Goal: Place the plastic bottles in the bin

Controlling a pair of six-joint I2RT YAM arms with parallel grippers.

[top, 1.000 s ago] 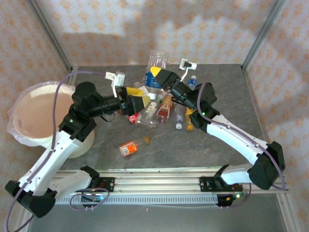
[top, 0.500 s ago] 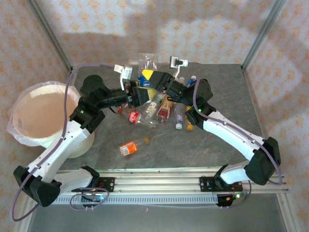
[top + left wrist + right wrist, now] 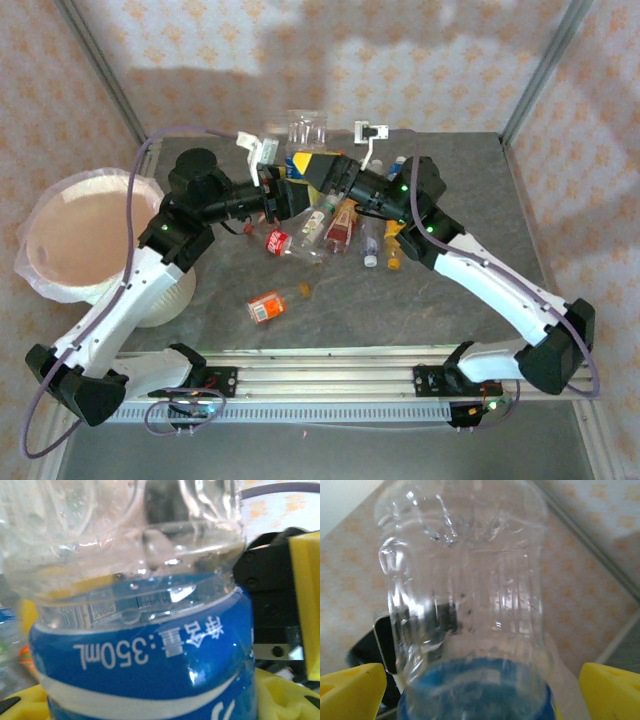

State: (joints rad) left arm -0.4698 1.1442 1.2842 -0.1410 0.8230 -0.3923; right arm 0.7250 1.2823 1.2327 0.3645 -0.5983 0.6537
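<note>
My right gripper's open fingers are around the bottle my left gripper holds (image 3: 306, 131), so my right gripper should move away before my left gripper takes the bottle to the bin (image 3: 92, 232).
A clear plastic bottle with a blue label (image 3: 304, 140) is held upside down in the air above the table's back middle. My left gripper (image 3: 288, 192) is shut on its lower part; in the left wrist view the blue label (image 3: 145, 665) sits between the yellow fingers (image 3: 280, 700). My right gripper (image 3: 322, 168) is open around the same bottle (image 3: 470, 610), its yellow fingertips (image 3: 352, 690) standing clear of the sides. Several more plastic bottles (image 3: 325, 232) lie heaped on the table below. The bin (image 3: 85, 240), round and pale with a bag liner, stands at the left.
One orange-labelled bottle (image 3: 268, 305) lies alone toward the front of the grey table (image 3: 400, 310). A red-labelled bottle (image 3: 278, 241) lies at the heap's left edge. Metal frame posts (image 3: 535, 75) and patterned walls close the back and sides.
My left arm swung in to the bottle that the right gripper held up, and its jaws closed on it. The right gripper's jaws then opened wide.
</note>
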